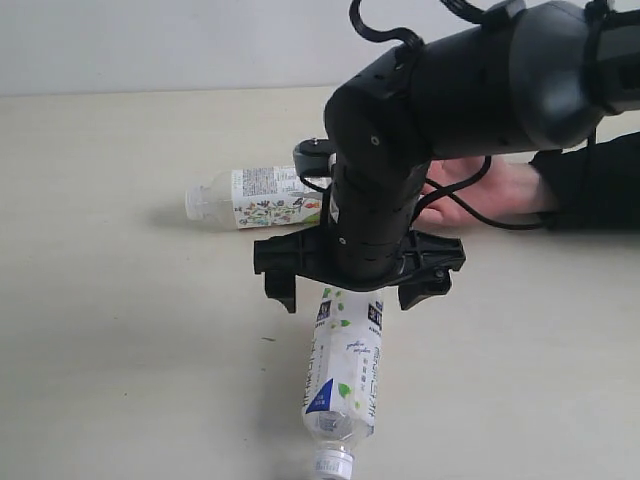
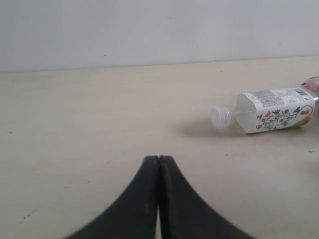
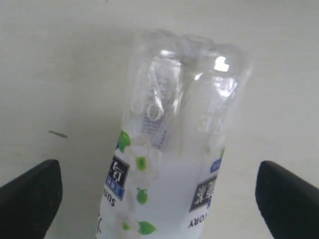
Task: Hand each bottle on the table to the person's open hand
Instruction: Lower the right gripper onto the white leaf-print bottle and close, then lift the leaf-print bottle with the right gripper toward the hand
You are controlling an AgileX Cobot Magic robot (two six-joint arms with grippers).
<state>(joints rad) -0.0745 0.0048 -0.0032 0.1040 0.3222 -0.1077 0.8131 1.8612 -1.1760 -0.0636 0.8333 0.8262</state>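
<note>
The right gripper's open fingers straddle the white leaf-print bottle's narrow width (image 1: 343,365), so the robot should continue to move them down until they are on either side of the label's base end (image 1: 350,304), then close them.
A white-label bottle (image 1: 348,375) lies on the table (image 1: 120,320), its white cap toward the front edge. My right gripper (image 1: 350,300) hangs open over the bottle's base end, one finger on each side. In the right wrist view that bottle (image 3: 174,149) lies between the fingers of the right gripper (image 3: 159,199), with gaps on both sides. A floral-orange bottle (image 1: 265,197) lies on its side farther back, and shows in the left wrist view too (image 2: 271,110). The person's open hand (image 1: 500,188) rests palm up at the right, behind my arm. My left gripper (image 2: 158,160) is shut and empty.
The black sleeve (image 1: 595,185) of the person's arm lies along the right edge. My bulky right arm (image 1: 450,90) reaches in from the upper right and hides part of the hand. A pinkish object (image 2: 311,83) peeks in beyond the floral bottle.
</note>
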